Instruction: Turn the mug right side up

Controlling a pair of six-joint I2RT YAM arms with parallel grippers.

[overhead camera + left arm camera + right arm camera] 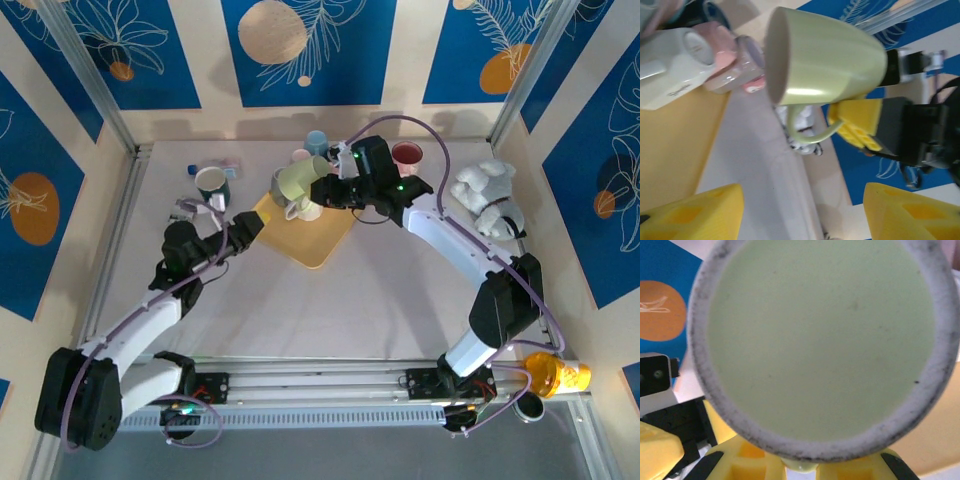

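The green mug's handle (794, 127) is clear of my right gripper's fingers near the mug's rim. My left gripper keeps going toward that part (791, 119) and closes there.
A pale green mug (298, 181) hangs on its side in the air over the back of the yellow tray (322, 243), its mouth facing left. My right gripper (327, 190) is shut on its handle; in the right wrist view (800, 467) the mug's flat base (825, 340) stands right in front of the camera. From the left wrist the mug (825, 60) shows side-on, its handle (810, 136) pointing down beside a yellow right finger (855, 125). My left gripper (245, 228) stands open (802, 210) at the tray's left corner, short of the mug, with nothing between its fingers.
A white mug (306, 208) lies on the tray under the green one. Along the back stand a dark green mug (212, 182), a pink cup (300, 157), a light blue cup (317, 142) and a red mug (407, 157). A plush toy (487, 200) sits at the right.
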